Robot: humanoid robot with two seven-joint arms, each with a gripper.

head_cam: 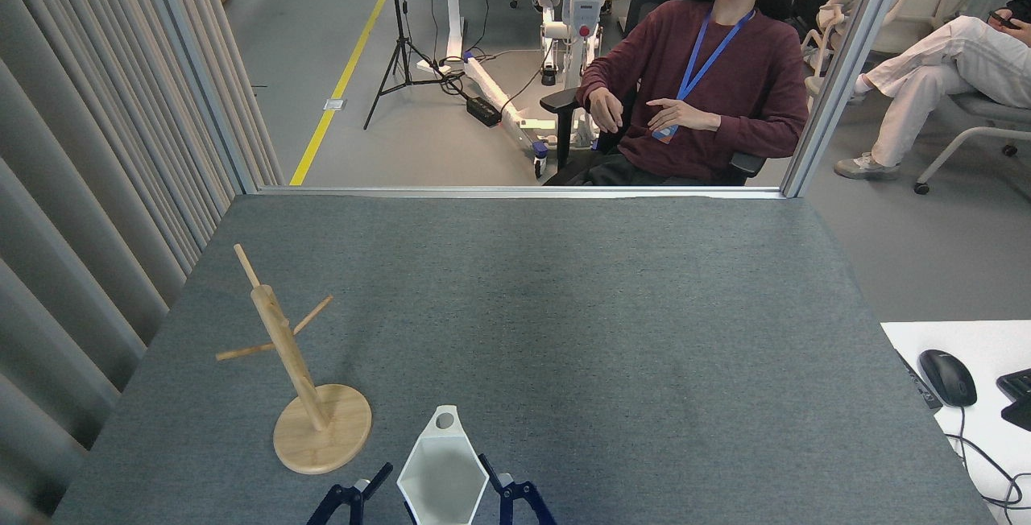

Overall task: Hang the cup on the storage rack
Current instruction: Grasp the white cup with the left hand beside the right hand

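I expect the storage rack (287, 348) to move and turn a little when I push the cup onto its peg, because the small round base (323, 429) is free of clamps.
The white faceted cup (441, 473) hangs at the bottom centre of the head view, hexagonal rim facing me and its holed tab pointing up. My right gripper (448, 501) is shut on the cup; one dark finger (513, 495) shows right of it, and the rest is below the frame. The wooden storage rack (283, 348) stands upright on its round base at the left, a short way from the cup. Between them, my left gripper (351, 494) is open and holds nothing, its tip close to the cup's left side.
The grey table (564, 307) stretches ahead. A curtain wall lines the left edge. A seated person (693, 82) is behind the far frame. A white desk with a mouse (947, 377) lies to the right.
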